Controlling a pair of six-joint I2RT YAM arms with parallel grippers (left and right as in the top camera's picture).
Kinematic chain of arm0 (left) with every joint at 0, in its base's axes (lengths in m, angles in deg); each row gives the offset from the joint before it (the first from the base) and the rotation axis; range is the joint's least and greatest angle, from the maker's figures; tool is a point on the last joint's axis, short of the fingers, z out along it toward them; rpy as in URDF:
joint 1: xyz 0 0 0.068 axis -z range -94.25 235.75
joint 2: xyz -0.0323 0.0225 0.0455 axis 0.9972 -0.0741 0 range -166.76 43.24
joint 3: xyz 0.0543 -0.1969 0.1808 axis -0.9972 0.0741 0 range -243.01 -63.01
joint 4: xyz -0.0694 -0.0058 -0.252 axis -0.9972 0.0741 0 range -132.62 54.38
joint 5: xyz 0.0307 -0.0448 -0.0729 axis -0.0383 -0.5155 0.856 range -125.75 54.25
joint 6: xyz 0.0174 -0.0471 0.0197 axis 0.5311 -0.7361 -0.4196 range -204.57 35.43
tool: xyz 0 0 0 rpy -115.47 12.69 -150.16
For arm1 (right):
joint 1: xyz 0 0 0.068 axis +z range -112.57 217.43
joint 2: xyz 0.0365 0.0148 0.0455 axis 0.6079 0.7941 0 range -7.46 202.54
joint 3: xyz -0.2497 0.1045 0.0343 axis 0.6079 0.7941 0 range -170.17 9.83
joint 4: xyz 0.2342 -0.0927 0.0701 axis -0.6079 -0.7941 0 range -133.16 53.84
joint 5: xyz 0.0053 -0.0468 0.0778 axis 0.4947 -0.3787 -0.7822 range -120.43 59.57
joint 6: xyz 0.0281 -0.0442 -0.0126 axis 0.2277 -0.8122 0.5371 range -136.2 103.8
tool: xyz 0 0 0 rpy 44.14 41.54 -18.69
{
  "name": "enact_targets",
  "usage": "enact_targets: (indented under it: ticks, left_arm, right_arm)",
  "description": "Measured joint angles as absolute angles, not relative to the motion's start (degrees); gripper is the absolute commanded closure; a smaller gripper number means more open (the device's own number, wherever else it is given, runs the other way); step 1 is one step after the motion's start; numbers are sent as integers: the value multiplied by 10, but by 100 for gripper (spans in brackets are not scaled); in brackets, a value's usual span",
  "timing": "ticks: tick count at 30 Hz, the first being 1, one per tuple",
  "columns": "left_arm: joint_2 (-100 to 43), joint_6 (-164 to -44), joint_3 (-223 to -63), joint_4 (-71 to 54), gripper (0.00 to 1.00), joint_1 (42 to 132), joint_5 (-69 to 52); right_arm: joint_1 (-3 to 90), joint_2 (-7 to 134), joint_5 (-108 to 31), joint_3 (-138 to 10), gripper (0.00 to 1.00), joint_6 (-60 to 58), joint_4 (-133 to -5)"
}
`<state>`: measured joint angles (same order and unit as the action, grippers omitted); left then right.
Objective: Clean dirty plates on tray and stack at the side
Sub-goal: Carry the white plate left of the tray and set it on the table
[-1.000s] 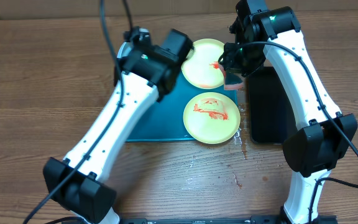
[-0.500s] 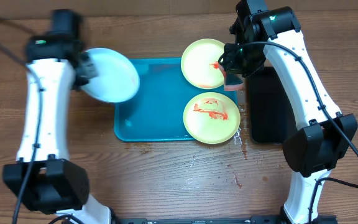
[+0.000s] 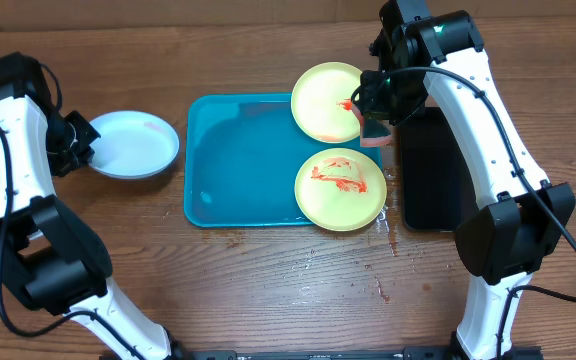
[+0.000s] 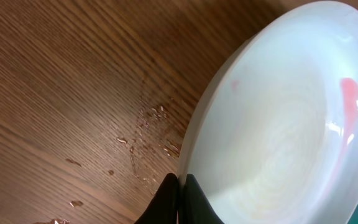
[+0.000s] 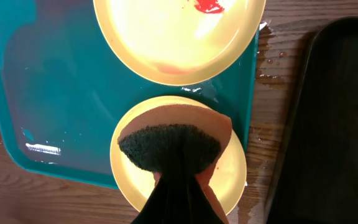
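My left gripper keeps lowering the white plate [image 3: 135, 145], which hangs low over open wood [image 3: 128, 189] beside the turquoise tray, until the plate rests there, and then lets go.
A white plate [image 3: 133, 145] with a faint red smear lies low over the wood left of the turquoise tray [image 3: 238, 165]. My left gripper [image 3: 86, 140] is shut on its rim. In the left wrist view the fingertips [image 4: 180, 186] pinch the white plate's [image 4: 278, 124] edge. Two cream plates with red sauce, one far [image 3: 328, 100] and one near [image 3: 340, 188], sit on the tray's right side. My right gripper [image 3: 373, 125] is shut on an orange sponge [image 5: 169, 140] with a dark scouring face, held above the plates.
A narrow black tray [image 3: 430, 165] lies right of the turquoise tray, beside the right arm. Water droplets and crumbs mark the wood near the tray's front right corner [image 3: 386, 235] and under the white plate [image 4: 148, 124].
My left arm has swung the white plate off the tray area to the left and lowered it beside the tray. The right arm and the sponge have not moved.
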<state>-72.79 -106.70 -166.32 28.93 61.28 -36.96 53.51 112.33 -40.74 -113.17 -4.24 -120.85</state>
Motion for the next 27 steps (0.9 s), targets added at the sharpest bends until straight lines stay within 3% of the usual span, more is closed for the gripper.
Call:
enact_targets:
  ticks: [12,14,16,18,27]
  left_arm:
    - [-788,-1071,-1663,284,96,605,-420]
    - [-793,-1070,-1663,282,86,605,-426]
    - [-795,-1067,-1663,283,60,605,-431]
    - [-795,-1066,-1663,286,49,605,-434]
    - [-795,-1042,-1663,296,47,605,-411]
  right_arm:
    - [535,1123,-415,-1132,96,-42,-1209]
    - [535,1123,-416,-1132,96,-42,-1209]
    - [535,1123,-416,-1132,96,-42,-1208]
    - [535,1123,-416,-1132,96,-42,-1208]
    - [535,1123,-420,-1132,96,-42,-1199]
